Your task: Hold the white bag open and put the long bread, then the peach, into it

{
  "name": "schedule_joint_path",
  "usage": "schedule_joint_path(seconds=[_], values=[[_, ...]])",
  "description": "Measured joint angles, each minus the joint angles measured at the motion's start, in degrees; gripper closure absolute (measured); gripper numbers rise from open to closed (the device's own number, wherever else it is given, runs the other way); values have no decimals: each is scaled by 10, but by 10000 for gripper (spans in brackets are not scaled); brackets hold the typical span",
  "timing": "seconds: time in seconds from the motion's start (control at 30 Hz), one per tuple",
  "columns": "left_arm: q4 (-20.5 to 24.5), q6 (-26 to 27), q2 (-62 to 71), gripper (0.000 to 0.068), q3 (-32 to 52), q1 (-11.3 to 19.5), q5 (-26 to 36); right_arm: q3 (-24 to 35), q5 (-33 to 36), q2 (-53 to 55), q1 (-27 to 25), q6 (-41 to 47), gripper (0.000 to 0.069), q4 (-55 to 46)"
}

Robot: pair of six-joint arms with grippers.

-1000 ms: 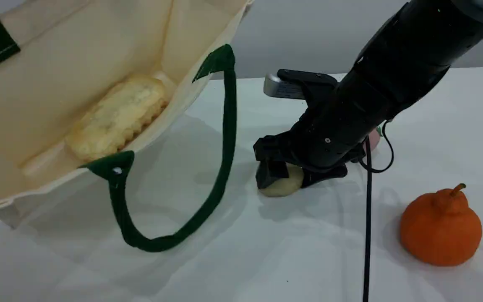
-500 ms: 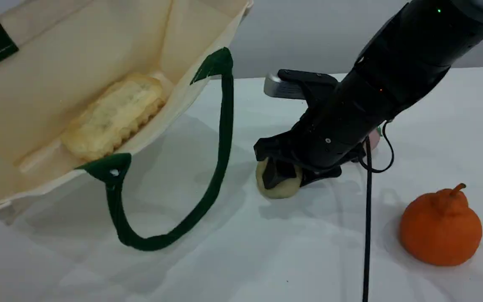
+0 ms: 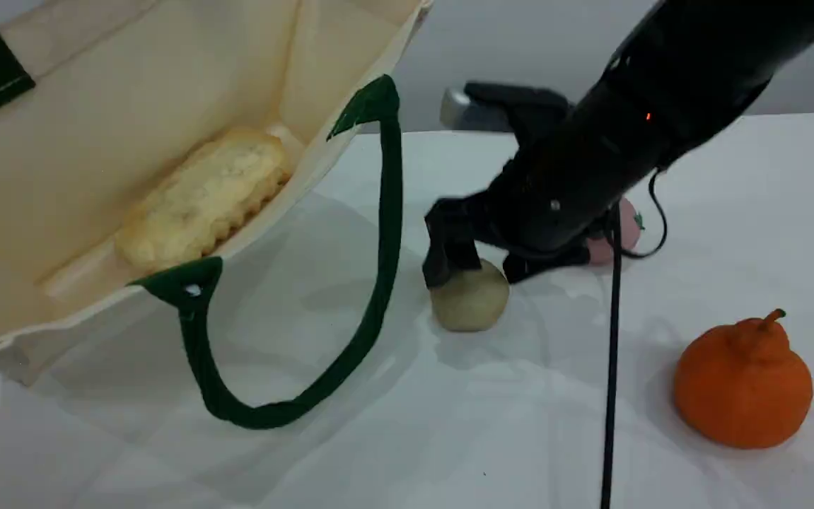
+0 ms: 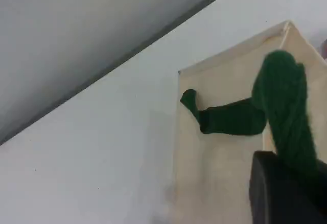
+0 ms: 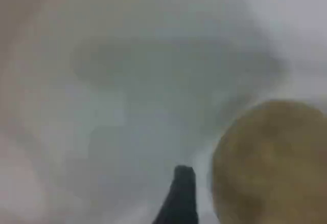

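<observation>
The pink peach should rest snugly against the end of the bread when I lower it in, because the bag's bottom crease has open space past the long bread.
The white bag lies at the left with its mouth held open, and the long bread rests inside it. In the left wrist view my left gripper is shut on the bag's green handle. One more green handle loops down onto the table. The pink peach sits behind my right arm, mostly hidden. My right gripper hangs open just above a beige lump and holds nothing. The right wrist view is blurred; it shows the lump beside one fingertip.
An orange knobbed citrus stands at the front right. A black cable hangs from the right arm down past the table's front. The white table runs on in front of the bag and the lump.
My right gripper closed around the beige lump, then opened and rose off it. The lump stays on the table. More of the peach shows now. The bag barely shifted.
</observation>
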Motion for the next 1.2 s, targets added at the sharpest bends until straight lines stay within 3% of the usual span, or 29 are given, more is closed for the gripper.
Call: schedule_joint_path(seconds=[0.23,0.8,1.2], values=[[0,0,0,594,0,0,0,0,2,-19,-26,1,71,-29],[0,1,0,594,0,0,0,-1,14,-21,-177,1,101,-51],[0,2,0,594,0,0,0,-1,-13,-17,-190,1,101,-69]])
